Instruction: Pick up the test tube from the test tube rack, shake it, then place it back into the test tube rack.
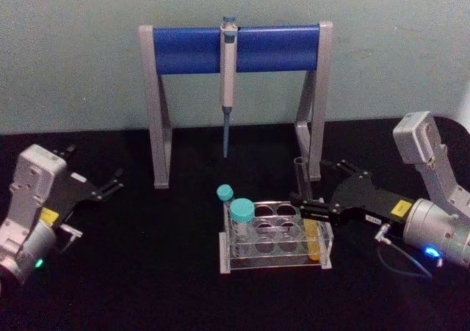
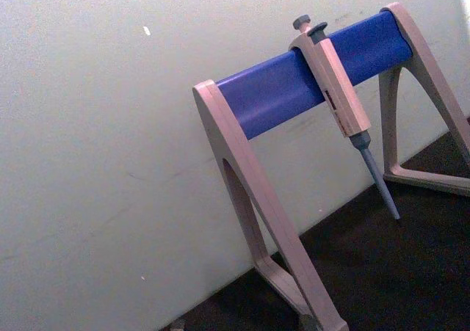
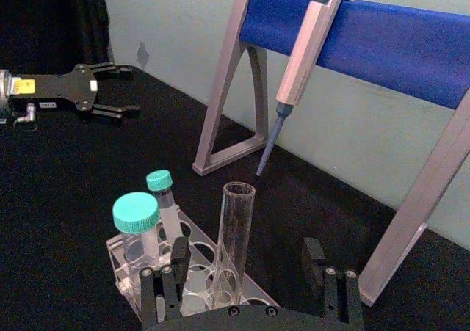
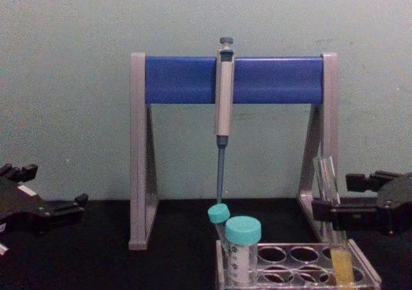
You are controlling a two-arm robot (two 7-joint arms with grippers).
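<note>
The test tube (image 4: 327, 184) is leaning in its rack hole (image 4: 346, 274), so it will catch and tug the rack up a little before it comes free when I lift.
The test tube (image 1: 300, 175) stands in the right-hand corner hole of the clear test tube rack (image 1: 275, 262), with yellow-orange liquid (image 1: 313, 244) at its bottom. My right gripper (image 1: 309, 184) is open, one finger on each side of the tube's upper half. In the right wrist view the test tube (image 3: 234, 235) rises between the two fingers (image 3: 165, 281) with a gap on both sides. In the chest view the test tube (image 4: 327, 177) leans slightly by the right gripper (image 4: 342, 197). My left gripper (image 1: 110, 184) rests open at the far left, away from the rack.
Two teal-capped tubes (image 1: 241, 212) stand in the rack's left holes. Behind the rack stands a grey-and-blue pipette stand (image 1: 183, 50), and a pipette (image 1: 228, 74) hangs from it with its tip pointing down. The table is black (image 1: 147, 272).
</note>
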